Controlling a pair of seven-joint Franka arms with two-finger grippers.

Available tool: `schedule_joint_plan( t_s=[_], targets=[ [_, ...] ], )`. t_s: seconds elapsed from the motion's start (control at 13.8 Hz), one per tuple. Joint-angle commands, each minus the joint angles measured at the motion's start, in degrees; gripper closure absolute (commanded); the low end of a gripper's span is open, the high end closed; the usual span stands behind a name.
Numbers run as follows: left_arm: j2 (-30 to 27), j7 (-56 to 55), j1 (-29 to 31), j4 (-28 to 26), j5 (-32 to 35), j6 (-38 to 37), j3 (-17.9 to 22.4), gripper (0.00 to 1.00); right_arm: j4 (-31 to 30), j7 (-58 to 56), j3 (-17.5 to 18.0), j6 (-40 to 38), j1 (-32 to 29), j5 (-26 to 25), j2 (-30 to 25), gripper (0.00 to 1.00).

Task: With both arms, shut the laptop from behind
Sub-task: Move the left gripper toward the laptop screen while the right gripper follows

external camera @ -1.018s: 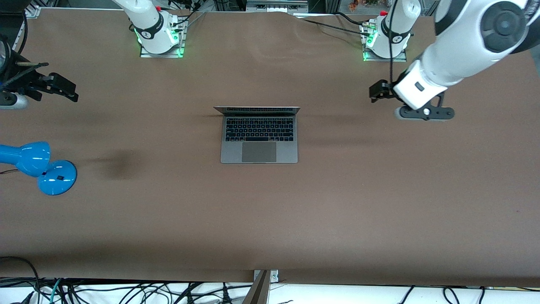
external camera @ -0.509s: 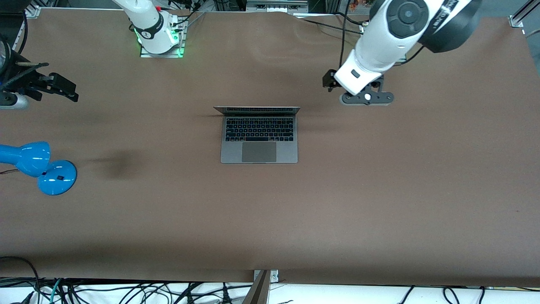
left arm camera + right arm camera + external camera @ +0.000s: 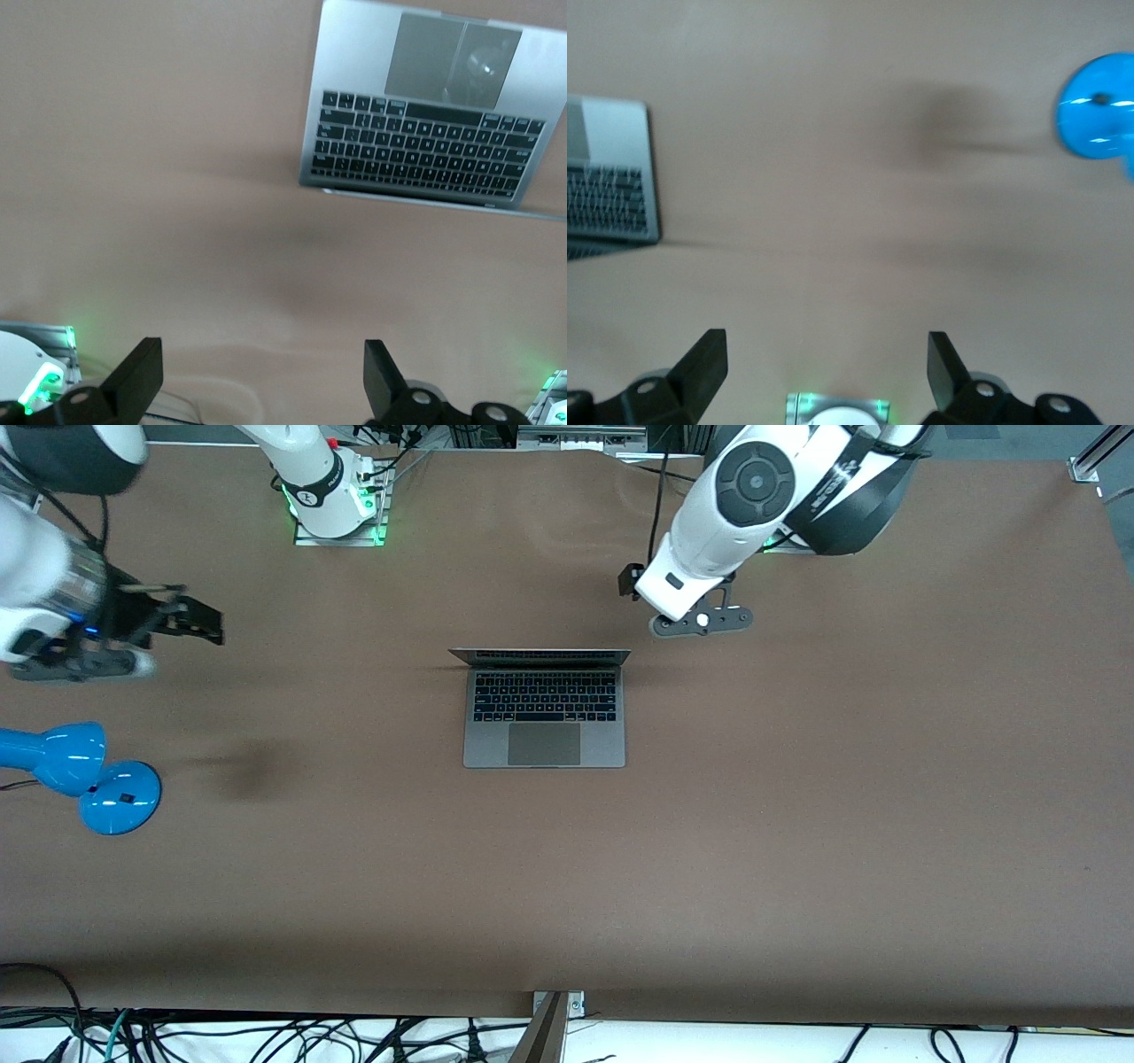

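Observation:
The laptop's lid [image 3: 539,655] has its hinge along the keyboard's back edge [image 3: 544,670], so the lid will fold down flat when the robot pushes it, while the laptop's base stays in place.
The silver-grey laptop [image 3: 544,708] lies open at the table's middle, its lid [image 3: 540,655] standing up and its black keyboard facing up. My left gripper [image 3: 630,583] hangs open and empty over bare table, close to the lid's corner at the left arm's end. Its wrist view shows the open fingers [image 3: 133,376] and the laptop [image 3: 425,124]. My right gripper [image 3: 202,622] is open and empty over bare table, well off toward the right arm's end. Its wrist view shows the fingers [image 3: 943,363] apart and the laptop's edge [image 3: 611,177].
A blue desk lamp [image 3: 80,771] sits at the right arm's end of the table and also shows in the right wrist view [image 3: 1099,106]. The right arm's base [image 3: 337,505] glows green at the table's back edge. Cables [image 3: 266,1036] hang below the front edge.
The left arm has swung from its end of the table toward the laptop's lid corner. The right arm has begun moving in toward the laptop. The laptop has not moved.

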Motion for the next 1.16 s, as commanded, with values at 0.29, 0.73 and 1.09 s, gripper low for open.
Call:
schedule_joint_plan(
  t_s=[0.29,0.73,1.09],
  targets=[
    [4.32,-2.56,-0.26,0.15,-6.0,0.5,-3.91,0.15,-6.57,10.63,7.39,-1.25,2.38,8.26,-0.55,0.08],
    [7.65,-2.56,-1.49,0.5,-7.06,2.43,-4.35,1.0,-9.65,22.17,18.03,1.57,2.3,10.55,-0.46,1.0],
    [11.18,-1.41,-1.58,1.12,-6.19,5.07,-4.44,1.0,-11.59,28.6,24.63,8.07,2.47,10.64,5.06,1.0]
  ],
)
